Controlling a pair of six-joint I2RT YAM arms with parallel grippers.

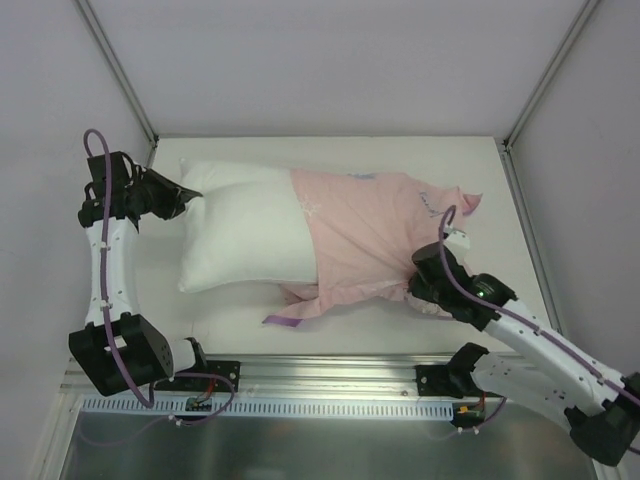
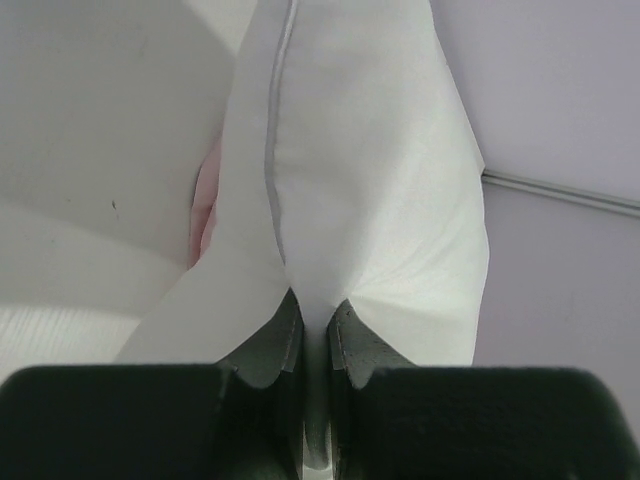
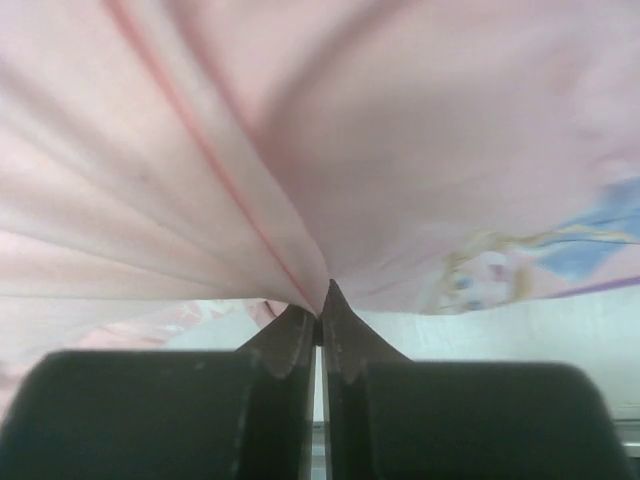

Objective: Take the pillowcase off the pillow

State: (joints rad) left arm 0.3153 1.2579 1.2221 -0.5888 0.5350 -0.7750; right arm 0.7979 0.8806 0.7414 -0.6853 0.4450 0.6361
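Observation:
The robot's left gripper is holding the white pillow's corner [image 1: 201, 180] and its right gripper is holding the pink pillowcase's edge [image 1: 404, 281], so the robot should pull them just a little further apart, then open both grippers to take new holds.
The white pillow [image 1: 240, 235] lies across the table, its left half bare. The pale pink pillowcase [image 1: 375, 235], inside out, covers its right half, with a purple hem trailing at the front. My left gripper [image 1: 180, 200] is shut on the pillow's left corner; in the left wrist view the white fabric [image 2: 360, 180] is pinched between the fingers [image 2: 315, 310]. My right gripper [image 1: 420, 280] is shut on the pillowcase's near right edge; in the right wrist view the pink fabric [image 3: 300, 150] fans out from the fingertips [image 3: 322, 300].
White enclosure walls stand close on the left, back and right, with a metal frame post [image 1: 520, 130] at the back right corner. The metal rail [image 1: 330, 385] with the arm bases runs along the table's near edge.

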